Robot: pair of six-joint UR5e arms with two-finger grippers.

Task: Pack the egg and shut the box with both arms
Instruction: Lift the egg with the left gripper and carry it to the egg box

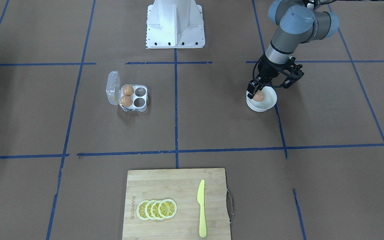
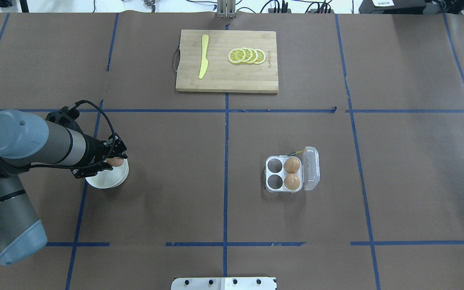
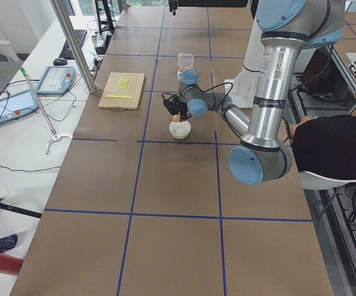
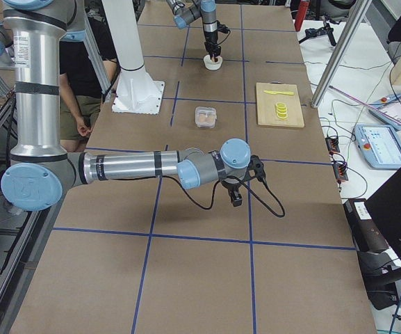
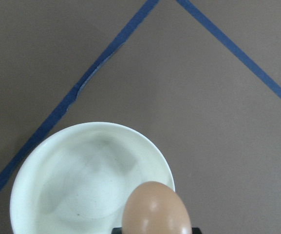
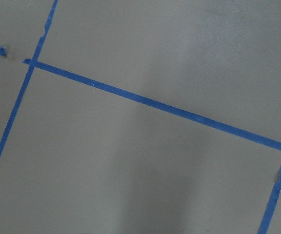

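Note:
My left gripper is carrying the egg, and the lid [image 1: 113, 88] stands clear of the empty cell [image 1: 140, 92] nearest the white pedestal. My left gripper should continue to carry the egg until the egg sits in that cell.
My left gripper [image 1: 257, 95] is shut on an orange-brown egg [image 1: 259, 96] and holds it just above the white bowl [image 1: 269, 104]. In the left wrist view the egg [image 5: 156, 209] sits at the bottom edge, over the empty bowl [image 5: 57, 185]. The clear box [image 1: 135, 97] lies open to the view's left, its lid [image 1: 112, 88] tipped back. Two eggs [image 1: 127, 90] fill the cells next to the lid; the other two cells are empty. My right gripper [image 4: 236, 200] shows best in the exterior right view, over bare table.
A wooden cutting board [image 1: 165, 186] with a yellow knife [image 1: 201, 208] and lemon slices [image 1: 157, 209] lies at the operators' edge. The white pedestal [image 1: 175, 23] stands at the robot's side. Blue tape lines cross the brown table.

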